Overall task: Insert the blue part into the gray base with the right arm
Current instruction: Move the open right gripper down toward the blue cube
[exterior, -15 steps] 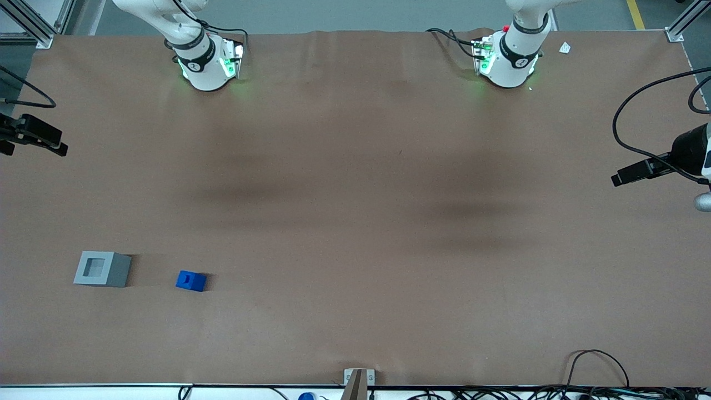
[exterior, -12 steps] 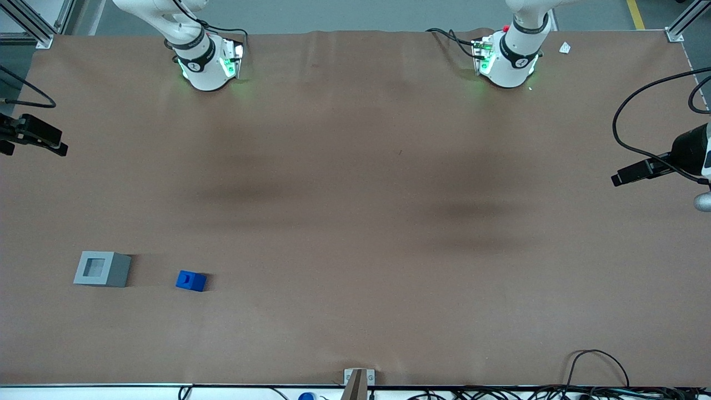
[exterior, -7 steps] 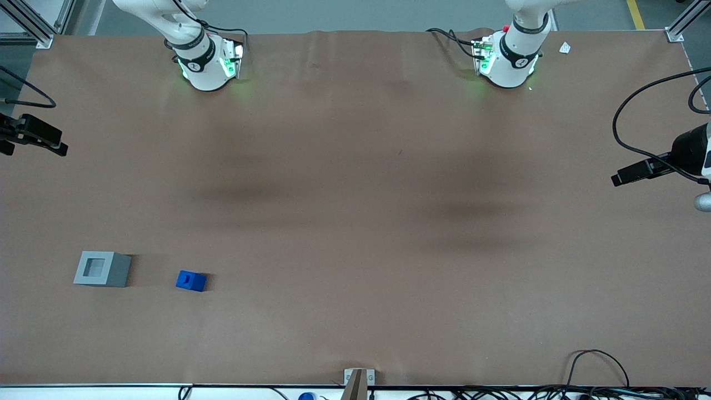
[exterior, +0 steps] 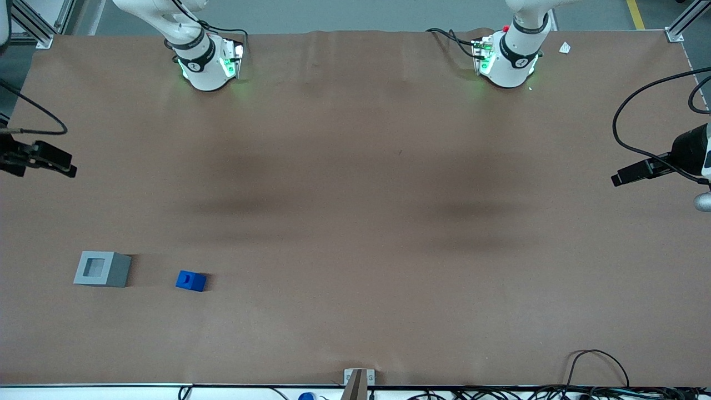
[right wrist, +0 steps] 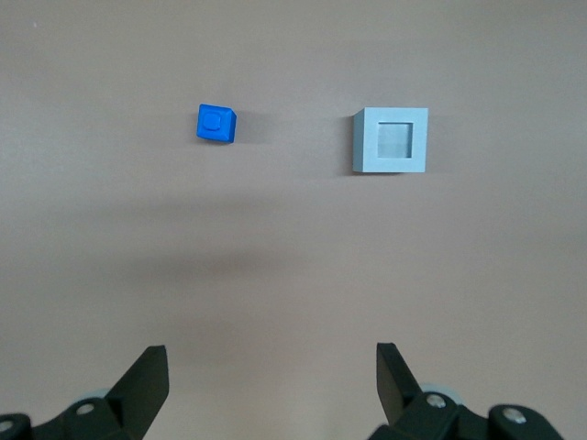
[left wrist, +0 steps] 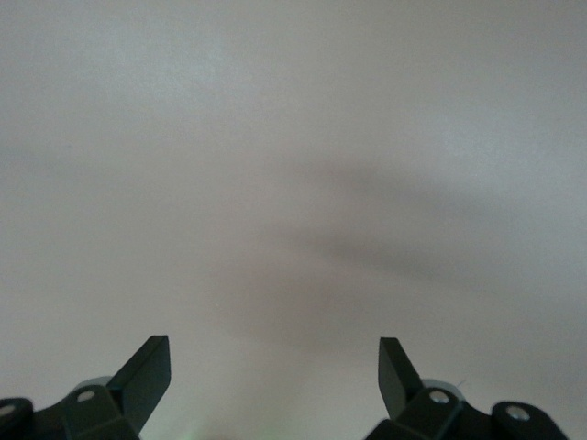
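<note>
The blue part [exterior: 190, 280] will stick up well above the rim of the gray base's square hollow [exterior: 94, 268] when I push it in, because the hollow looks shallow.
The blue part [exterior: 190, 280] [right wrist: 216, 123] lies on the brown table [exterior: 355, 222], toward the working arm's end. Beside it, a short gap away, stands the gray base [exterior: 103, 269] [right wrist: 391, 140] with its square recess facing up and nothing in it. My right gripper [exterior: 53, 161] [right wrist: 272, 376] hangs well above the table at that same end. It is farther from the front camera than both pieces. Its fingers [right wrist: 147, 380] are open with nothing between them.
The working arm's base [exterior: 205, 61] stands at the table's edge farthest from the front camera. A metal bracket [exterior: 358, 380] and loose cables [exterior: 594, 366] sit along the edge nearest the camera. A small white scrap [exterior: 565, 48] lies near the parked arm's base.
My right gripper has moved nearer to the front camera and slightly inward over the table. The blue part and gray base have not moved.
</note>
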